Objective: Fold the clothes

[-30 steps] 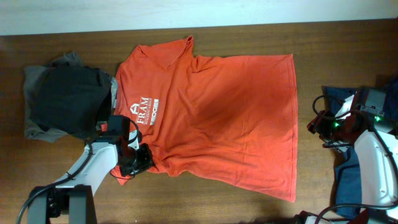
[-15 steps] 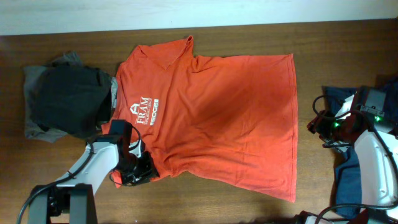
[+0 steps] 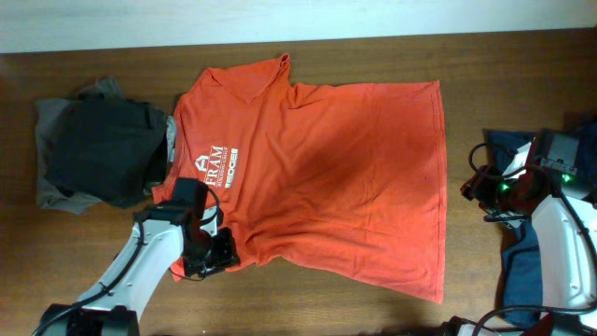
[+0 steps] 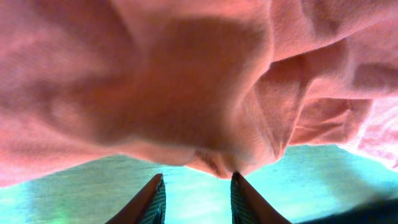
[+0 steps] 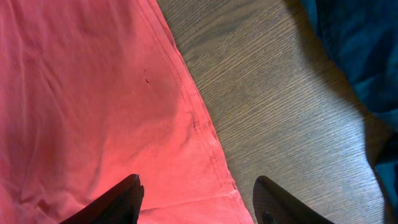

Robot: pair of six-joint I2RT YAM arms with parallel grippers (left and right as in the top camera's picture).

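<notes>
The orange-red T-shirt's near sleeve (image 4: 258, 134) is bunched up past my open fingers. Next, my left gripper reaches in further, pinches the sleeve (image 4: 214, 158) and pulls it straight before it folds.
The orange-red T-shirt (image 3: 326, 168) lies spread flat on the wooden table (image 3: 504, 84), its white lettering (image 3: 219, 159) toward the left. My left gripper (image 3: 213, 252) sits at the shirt's lower left edge. In the left wrist view it (image 4: 196, 183) is open: bare table shows between the fingers and bunched orange cloth (image 4: 205, 93) hangs just past their tips. My right gripper (image 3: 474, 187) hovers at the shirt's right hem. In the right wrist view it (image 5: 198, 186) stands partly open over the hem (image 5: 199, 124), holding nothing.
A black garment (image 3: 103, 149) lies on a grey one (image 3: 51, 191) at the left, beside the shirt's sleeve. A navy blue garment (image 3: 520, 271) is heaped under the right arm at the right edge, also in the right wrist view (image 5: 354, 37).
My left gripper has shifted slightly down and right along the shirt's lower left edge, and its jaws have widened. The right arm has not moved.
</notes>
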